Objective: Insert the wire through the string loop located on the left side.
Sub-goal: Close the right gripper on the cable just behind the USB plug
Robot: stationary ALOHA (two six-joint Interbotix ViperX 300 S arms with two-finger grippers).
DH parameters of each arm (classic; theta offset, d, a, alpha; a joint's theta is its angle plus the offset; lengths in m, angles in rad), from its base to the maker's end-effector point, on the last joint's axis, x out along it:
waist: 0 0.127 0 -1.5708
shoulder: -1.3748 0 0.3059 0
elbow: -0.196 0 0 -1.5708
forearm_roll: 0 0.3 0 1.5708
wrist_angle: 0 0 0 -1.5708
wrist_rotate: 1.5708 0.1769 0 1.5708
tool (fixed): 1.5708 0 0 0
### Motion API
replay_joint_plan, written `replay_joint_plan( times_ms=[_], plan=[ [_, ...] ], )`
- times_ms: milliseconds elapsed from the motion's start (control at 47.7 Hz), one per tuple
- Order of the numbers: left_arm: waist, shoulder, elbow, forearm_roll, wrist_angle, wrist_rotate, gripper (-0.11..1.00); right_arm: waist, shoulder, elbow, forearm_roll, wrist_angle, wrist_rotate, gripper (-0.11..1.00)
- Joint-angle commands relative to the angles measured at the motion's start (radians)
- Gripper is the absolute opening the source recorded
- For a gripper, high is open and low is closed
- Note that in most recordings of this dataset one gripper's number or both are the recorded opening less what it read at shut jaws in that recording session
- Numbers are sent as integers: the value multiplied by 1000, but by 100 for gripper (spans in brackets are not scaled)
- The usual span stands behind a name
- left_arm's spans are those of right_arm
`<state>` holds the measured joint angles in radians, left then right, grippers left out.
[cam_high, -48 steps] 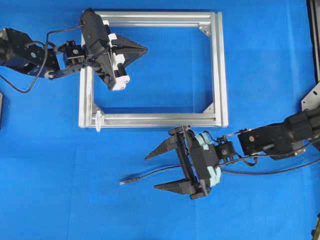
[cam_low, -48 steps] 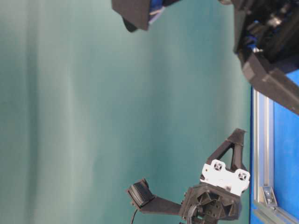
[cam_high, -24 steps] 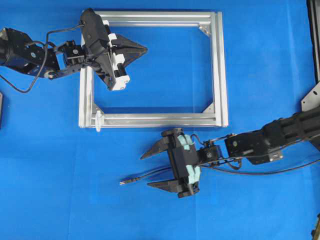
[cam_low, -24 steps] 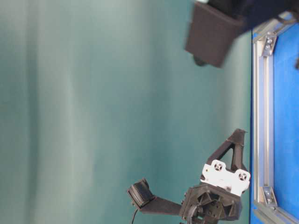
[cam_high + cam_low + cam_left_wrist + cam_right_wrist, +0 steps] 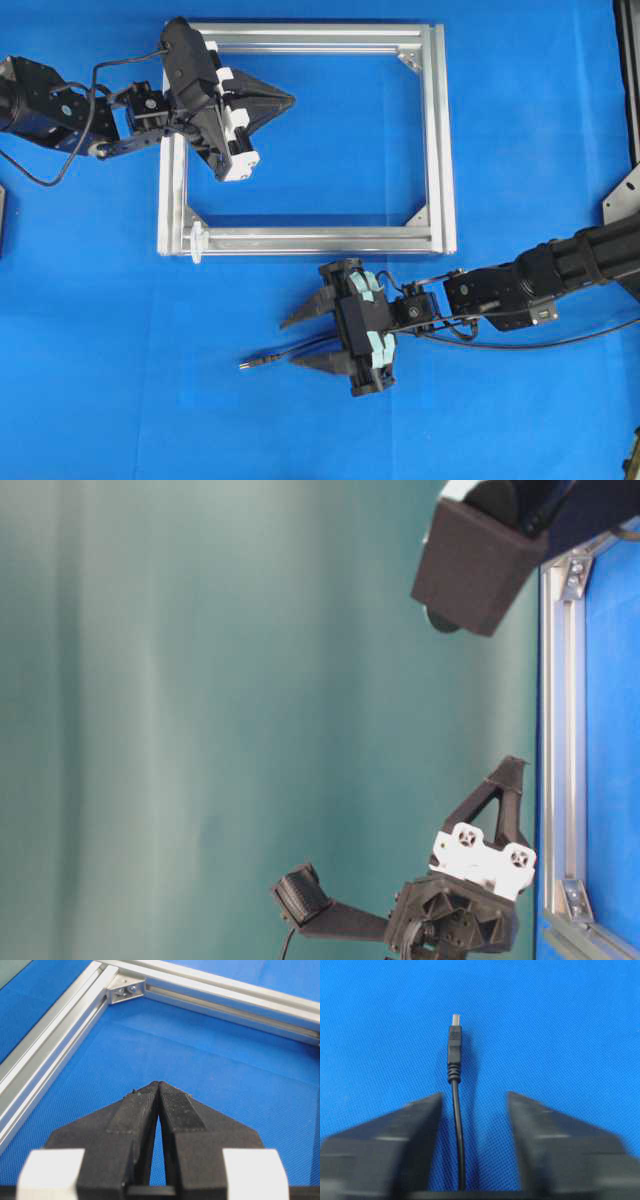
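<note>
My right gripper will lift the wire and the plug (image 5: 261,361) will stay pointed ahead, as a short, straight part of the wire (image 5: 458,1125) leads from my gripper to it.
The wire (image 5: 275,356) lies on the blue cloth below the frame, its plug tip (image 5: 245,366) pointing left. My right gripper (image 5: 290,343) is open and straddles it, one finger on each side. In the right wrist view the wire (image 5: 456,1115) runs up between the fingers, closer to the left one, and the plug (image 5: 454,1035) lies beyond my right gripper (image 5: 475,1095). The string loop (image 5: 196,240) sits on the frame's lower left corner. My left gripper (image 5: 290,99) is shut on nothing and hovers inside the frame's upper left; its tips (image 5: 159,1083) are pressed together.
The silver aluminium frame (image 5: 437,130) lies flat on the blue cloth, and its bars (image 5: 45,1045) run beside the left gripper. A metal bracket (image 5: 622,195) sits at the right edge. In the table-level view the left gripper (image 5: 510,770) hangs above the frame (image 5: 558,730).
My right gripper has moved left along the wire and its fingers have narrowed around it. The left arm has not moved.
</note>
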<state>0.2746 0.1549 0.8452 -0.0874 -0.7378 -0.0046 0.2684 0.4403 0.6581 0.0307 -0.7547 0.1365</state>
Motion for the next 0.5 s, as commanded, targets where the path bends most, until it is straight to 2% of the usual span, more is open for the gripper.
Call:
replay_joint_plan(
  times_ms=[0,84,147,482],
  plan=[
    [-2,-32,-8,2,-6,-2,0,3,-18,-15,0,-6,-3,30],
    [-2,-32,-8,2,-6,-2,0,2,-18,-14,0,-3,-5,11],
    [-2,-32,-8,2,-6,-2,0,3,-18,-14,-2,-3,-5,1],
    [-2,-32,-8,2,-6,-2,0,3,-21,-14,-8,-3,-5,0]
  ],
)
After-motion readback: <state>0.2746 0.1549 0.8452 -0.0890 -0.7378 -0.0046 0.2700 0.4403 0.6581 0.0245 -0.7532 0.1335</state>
